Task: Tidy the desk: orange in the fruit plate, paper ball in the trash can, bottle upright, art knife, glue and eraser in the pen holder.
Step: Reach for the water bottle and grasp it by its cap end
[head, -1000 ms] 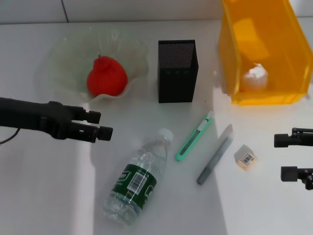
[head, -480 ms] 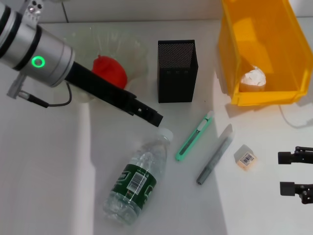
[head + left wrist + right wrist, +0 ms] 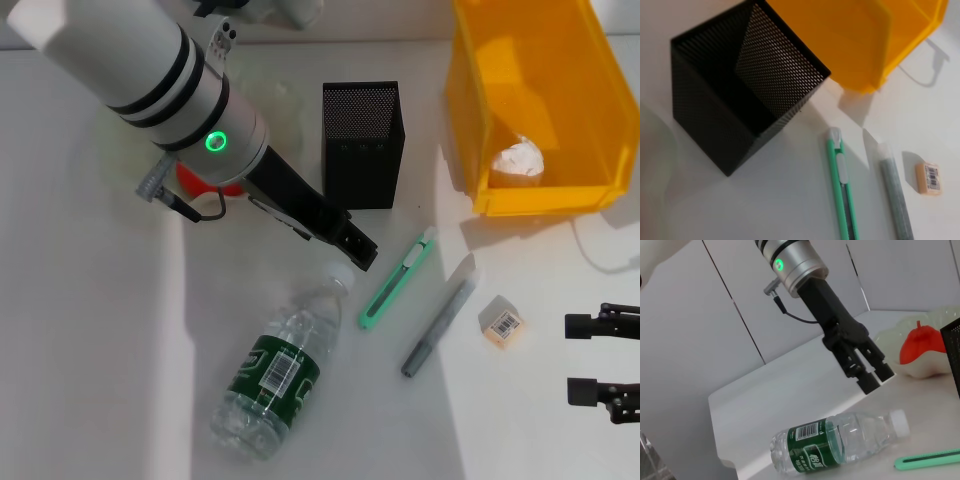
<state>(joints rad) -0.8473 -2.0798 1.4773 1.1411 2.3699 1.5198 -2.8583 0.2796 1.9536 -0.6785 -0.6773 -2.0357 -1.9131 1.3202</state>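
Observation:
The bottle's cap end [image 3: 336, 283] is free of the art knife and pen holder, so my left gripper should keep going down with open fingers and close around the cap [image 3: 342, 274].
My left gripper [image 3: 358, 248] hangs open just above the cap end of the lying clear bottle [image 3: 280, 370], between the black mesh pen holder [image 3: 362, 145] and the green art knife [image 3: 398, 280]. In the right wrist view the left gripper [image 3: 876, 379] shows a narrow gap between its fingers, above the bottle [image 3: 835, 442]. The grey glue stick [image 3: 440, 315] and eraser [image 3: 502, 322] lie right of the knife. My arm mostly hides the orange [image 3: 192, 178] in the glass fruit plate [image 3: 283, 120]. The paper ball [image 3: 517, 160] sits in the yellow trash can [image 3: 540, 60]. My right gripper [image 3: 605, 358] idles open at the right edge.
The left wrist view looks down on the pen holder [image 3: 740, 100], trash can [image 3: 855, 35], knife [image 3: 842, 190], glue [image 3: 895, 195] and eraser [image 3: 928, 177]. A grey wall stands behind the table.
My left arm swung from the table's left side across the fruit plate toward the bottle's cap, and it now covers the orange. The right gripper drifted slightly down.

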